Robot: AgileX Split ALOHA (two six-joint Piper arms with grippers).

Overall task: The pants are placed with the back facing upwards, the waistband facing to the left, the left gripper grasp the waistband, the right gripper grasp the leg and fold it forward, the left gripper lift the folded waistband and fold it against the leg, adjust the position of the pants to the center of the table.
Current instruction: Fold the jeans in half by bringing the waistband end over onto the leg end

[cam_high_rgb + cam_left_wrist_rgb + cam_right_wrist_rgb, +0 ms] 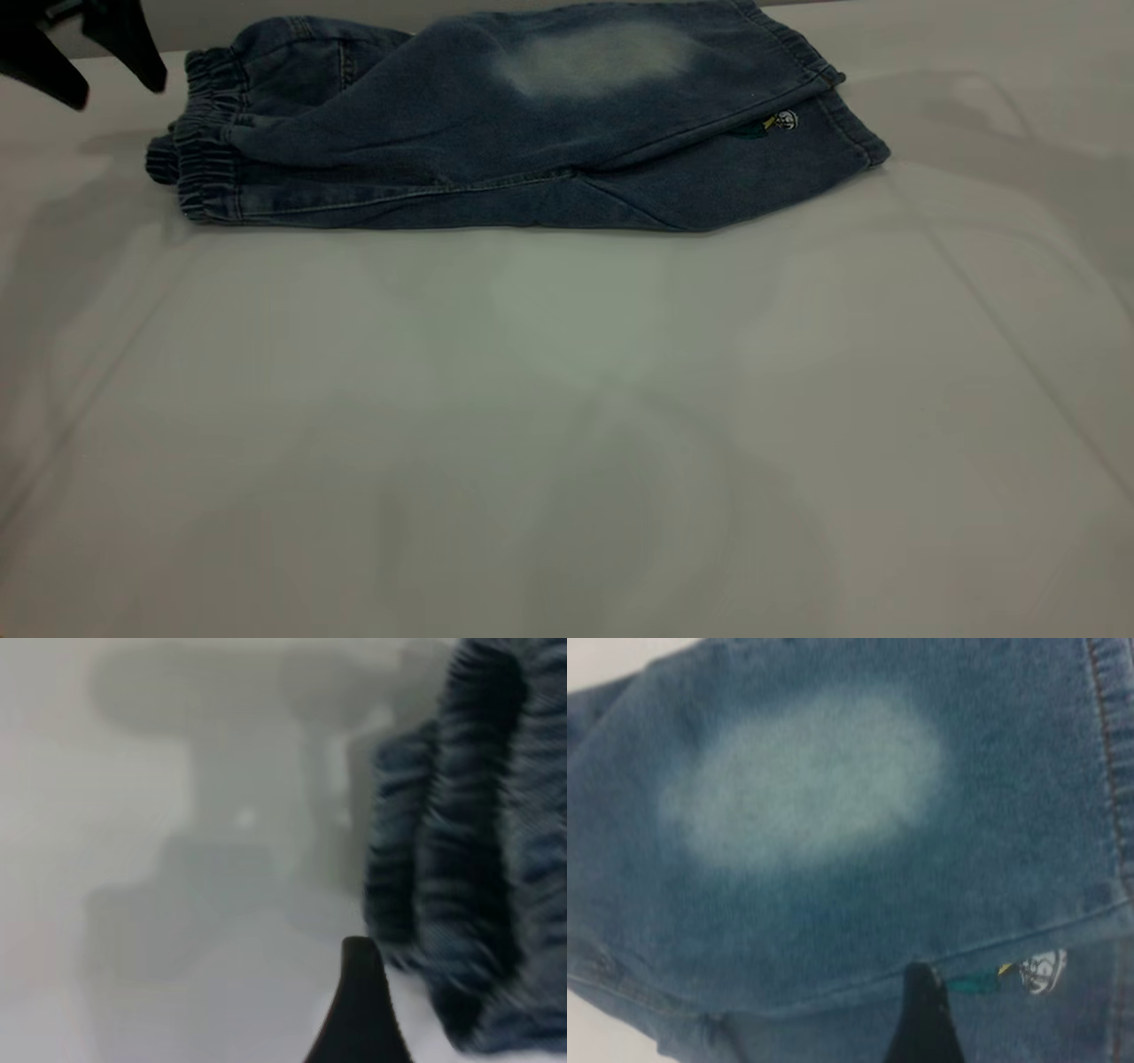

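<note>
I can see dark gaps [507, 939] between the layers of the ruched waistband [207, 138], so I expect the waistband to spread into open loops when I lift it.
The pants [532, 133] lie along the far side of the table [567, 399], folded lengthwise. The leg [594, 62] with the pale faded oval rests on top of the other leg. A bit of embroidery [784, 120] peeks out near the hems. The ruched waistband [199, 142] points left. My left gripper [120, 96] hovers open just left of the waistband, holding nothing. In the left wrist view one finger [359, 1010] sits beside the waistband [461, 859], not touching it. My right gripper [926, 1019] hangs over the faded leg [806, 780] near the embroidery [1041, 970].
Bare white table stretches from the pants toward the near edge and to both sides. Soft shadows of the arms fall on the table at the left and right. No other objects are in view.
</note>
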